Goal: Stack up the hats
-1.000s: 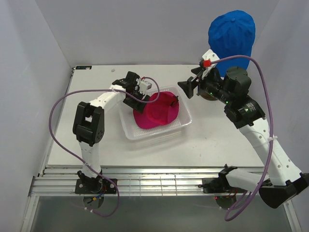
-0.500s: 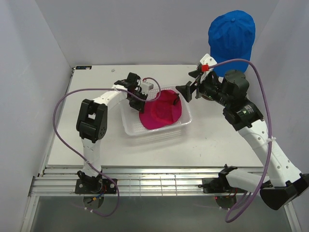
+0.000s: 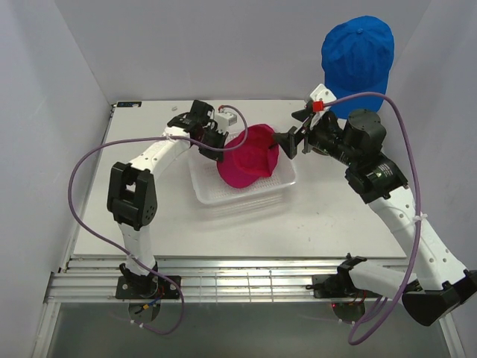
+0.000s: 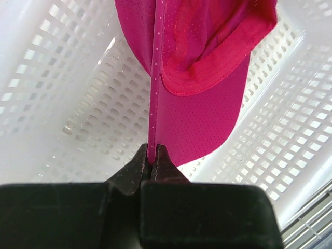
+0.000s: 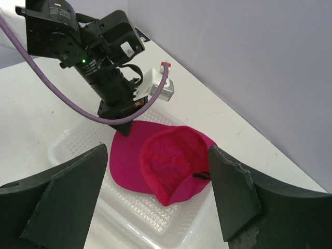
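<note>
The magenta-red hat is upside down, and my left gripper is on its brim [image 3: 234, 174]. I should lift the hat clear and hand its open rim [image 3: 271, 131] over to my right gripper.
A magenta-red hat [image 3: 250, 158] lies upside down in the clear tray [image 3: 205, 190], its brim raised toward the back left. My left gripper [image 3: 218, 142] is shut on the brim's edge; in the left wrist view the thin brim [image 4: 197, 119] runs straight into the closed left gripper [image 4: 152, 150]. My right gripper [image 3: 287, 142] hovers open just right of the hat, above the tray's right rim. From the right wrist, the right gripper [image 5: 158, 155] frames the hat's open crown [image 5: 166, 161] without touching it. A blue hat [image 3: 358, 48] sits high at the back right, covering whatever holds it up.
The perforated tray [image 4: 62, 93] rests mid-table on the white tabletop [image 3: 149, 216]. White walls close in the left, back and right sides. Purple cables [image 3: 82, 186] loop off both arms. Aluminium rails [image 3: 246, 280] run along the near edge.
The left gripper has shut on the magenta-red hat's brim and lifted it, tilting the hat up and toward the back. The right gripper has edged left toward the hat, still open.
</note>
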{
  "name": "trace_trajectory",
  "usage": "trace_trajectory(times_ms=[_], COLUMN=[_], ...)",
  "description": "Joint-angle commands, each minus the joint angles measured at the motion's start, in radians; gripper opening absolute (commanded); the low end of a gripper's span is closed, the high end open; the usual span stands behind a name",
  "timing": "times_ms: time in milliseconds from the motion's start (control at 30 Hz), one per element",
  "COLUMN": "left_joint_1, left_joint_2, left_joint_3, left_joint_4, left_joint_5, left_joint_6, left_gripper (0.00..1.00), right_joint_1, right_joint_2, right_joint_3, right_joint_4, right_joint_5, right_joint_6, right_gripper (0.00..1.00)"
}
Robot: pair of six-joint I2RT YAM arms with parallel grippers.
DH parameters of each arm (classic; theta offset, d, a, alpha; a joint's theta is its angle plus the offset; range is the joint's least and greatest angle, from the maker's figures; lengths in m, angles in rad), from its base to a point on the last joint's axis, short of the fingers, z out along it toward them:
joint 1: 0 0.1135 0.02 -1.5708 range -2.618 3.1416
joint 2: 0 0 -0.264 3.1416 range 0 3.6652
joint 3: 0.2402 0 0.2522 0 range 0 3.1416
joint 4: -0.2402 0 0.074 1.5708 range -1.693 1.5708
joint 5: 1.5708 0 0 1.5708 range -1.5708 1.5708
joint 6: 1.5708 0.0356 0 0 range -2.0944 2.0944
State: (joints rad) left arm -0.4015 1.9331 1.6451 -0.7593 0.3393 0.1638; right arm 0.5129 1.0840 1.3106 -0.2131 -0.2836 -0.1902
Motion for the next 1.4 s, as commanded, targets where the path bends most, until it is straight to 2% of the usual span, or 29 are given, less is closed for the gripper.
trace_trajectory(times_ms=[0,100,200,300,333,400,500,533,633,667,767,800,833,900,967,1000,1033,1100,1167,1233,1367], left_joint_1=[0.01,0.015,0.015,0.015,0.015,0.015,0.013,0.015,0.015,0.007,-0.014,-0.017,-0.022,-0.028,-0.028,-0.028,-0.028,-0.028,-0.028,-0.028,-0.033], left_joint_2=[-0.108,-0.129,-0.135,-0.203,-0.21,-0.218,-0.24,-0.243,-0.253,-0.256,-0.281,-0.292,-0.302,-0.304,-0.307,-0.309,-0.312,-0.313,-0.339,-0.362,-0.391], left_joint_3=[0.088,0.168,0.312,0.334,0.349,0.389,0.389,0.394,0.406,0.406,0.337,0.297,0.23,0.197,0.228,0.254,0.313,0.36,0.354,0.323,0.269], left_joint_4=[-0.008,-0.061,-0.126,-0.123,-0.139,-0.176,-0.204,-0.212,-0.222,-0.221,-0.14,-0.048,-0.008,0.067,0.065,0.001,-0.047,-0.171,-0.227,-0.278,-0.313], left_joint_5=[0.006,-0.009,-0.094,-0.135,-0.158,-0.183,-0.2,-0.203,-0.22,-0.241,-0.44,-0.547,-0.59,-0.641,-0.574,-0.516,-0.387,-0.269,-0.17,-0.131,-0.086], left_joint_6=[-0.021,0.008,0.139,0.259,0.27,0.269,0.263,0.261,0.267,0.27,0.348,0.443,0.5,0.61,0.703,0.724,0.753,0.779,0.821,0.836,0.842], left_gripper=[0.0,0.0,0.0,0.0,0.0,0.0,0.0,0.0,0.0,0.0,0.0,0.0,0.0,0.0,0.0,0.0,0.0,0.0,0.0,0.0,0.0], right_joint_1=[0.006,0.007,0.007,0.007,0.007,0.007,0.013,0.018,0.039,0.053,0.072,0.073,0.073,0.073,0.073,0.073,0.073,0.07,0.067,0.067,0.067], right_joint_2=[0.017,0.053,0.091,0.163,0.213,0.26,0.304,0.312,0.341,0.355,0.37,0.361,0.334,0.314,0.313,0.317,0.314,0.3,0.289,0.286,0.33], right_joint_3=[0.03,0.076,0.12,0.211,0.252,0.279,0.239,0.221,0.197,0.231,0.283,0.277,0.271,0.276,0.332,0.349,0.354,0.332,0.326,0.326,0.374], right_joint_4=[0.008,-0.041,-0.095,-0.182,-0.207,-0.242,-0.171,-0.082,0.039,0.035,-0.002,0.006,0.014,-0.015,-0.08,-0.142,-0.161,-0.187,-0.221,-0.233,-0.232], right_joint_5=[0.018,0.05,0.084,0.179,0.261,0.328,0.294,0.284,0.242,0.244,0.232,0.213,0.168,0.115,0.046,0.022,-0.02,-0.041,-0.139,-0.205,-0.213], right_joint_6=[0.031,0.049,0.043,0.073,0.093,0.18,0.285,0.348,0.419,0.42,0.364,0.329,0.293,0.152,0.01,-0.041,-0.093,-0.213,-0.315,-0.341,-0.313], right_gripper=[0.83,0.83,0.86,0.88,0.87,0.81,0.75,0.74,0.69,0.69,0.69,0.72,0.74,0.83,0.84,0.84,0.84,0.84,0.85,0.88,0.89])
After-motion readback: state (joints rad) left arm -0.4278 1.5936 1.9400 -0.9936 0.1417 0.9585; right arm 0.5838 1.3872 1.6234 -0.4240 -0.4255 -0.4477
